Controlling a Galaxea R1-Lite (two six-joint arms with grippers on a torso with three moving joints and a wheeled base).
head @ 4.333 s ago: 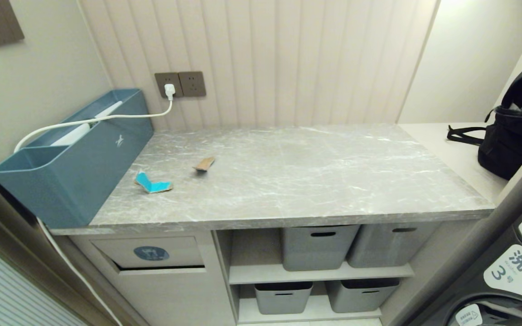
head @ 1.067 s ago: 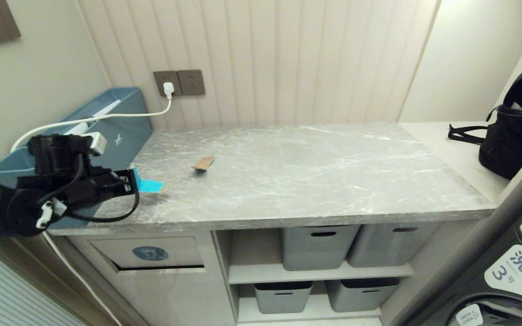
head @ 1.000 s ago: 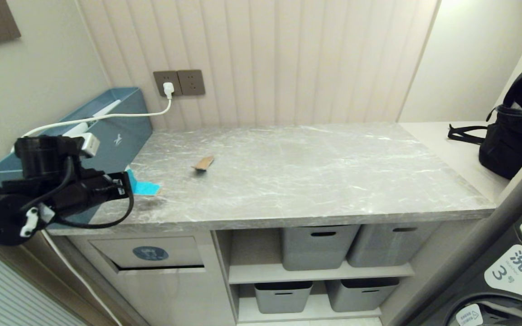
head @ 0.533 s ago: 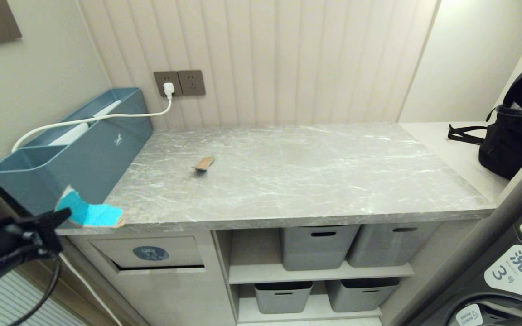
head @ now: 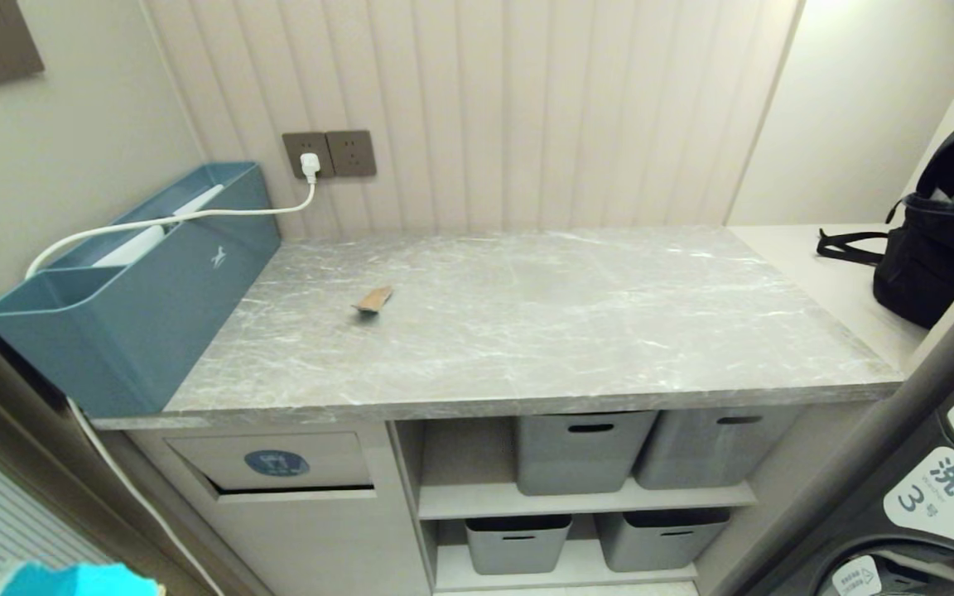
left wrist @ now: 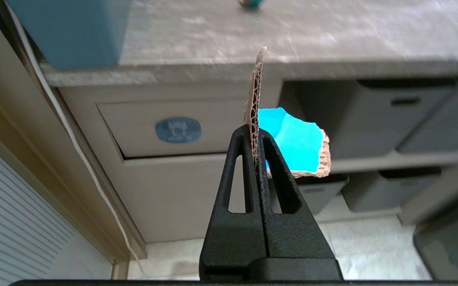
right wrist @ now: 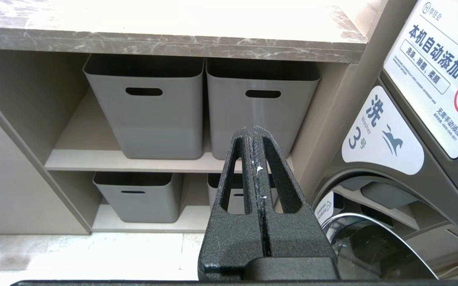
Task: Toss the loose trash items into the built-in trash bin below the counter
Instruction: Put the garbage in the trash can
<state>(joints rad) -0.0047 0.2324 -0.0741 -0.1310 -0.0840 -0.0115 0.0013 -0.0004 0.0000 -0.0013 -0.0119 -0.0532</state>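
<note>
The trash bin's flap [head: 270, 460] is hanging closed, low below the counter's edge, so the robot's left gripper should first move down and then push the flap's lower part [head: 287, 483] inward.
My left gripper [left wrist: 255, 133] is shut on a torn cardboard scrap [left wrist: 294, 141], held edge-on with its teal-blue face to one side. It hangs above the counter [head: 527, 348]'s level, out in front of the beige cabinet. The built-in trash bin [left wrist: 161, 129], a flap with a blue oval sticker, lies just beyond it, also seen in the head view [head: 274, 462]. There only the held scrap's teal tip [head: 79, 579] shows, at the bottom left corner. A second scrap [head: 373, 299], brown side up, lies on the counter. My right gripper [right wrist: 253, 131] is shut and empty, parked low facing the grey tubs.
A long teal-blue box [head: 129, 298] with a white cable [head: 220, 213] stands at the counter's left end. Grey tubs [head: 580, 451] fill the shelves right of the bin. A black backpack [head: 941, 240] sits at the far right, above a washing machine [head: 941, 497].
My left arm has carried the teal scrap off the counter's front left edge and drawn back, leaving the head view except for the scrap's tip. The right arm has not moved.
</note>
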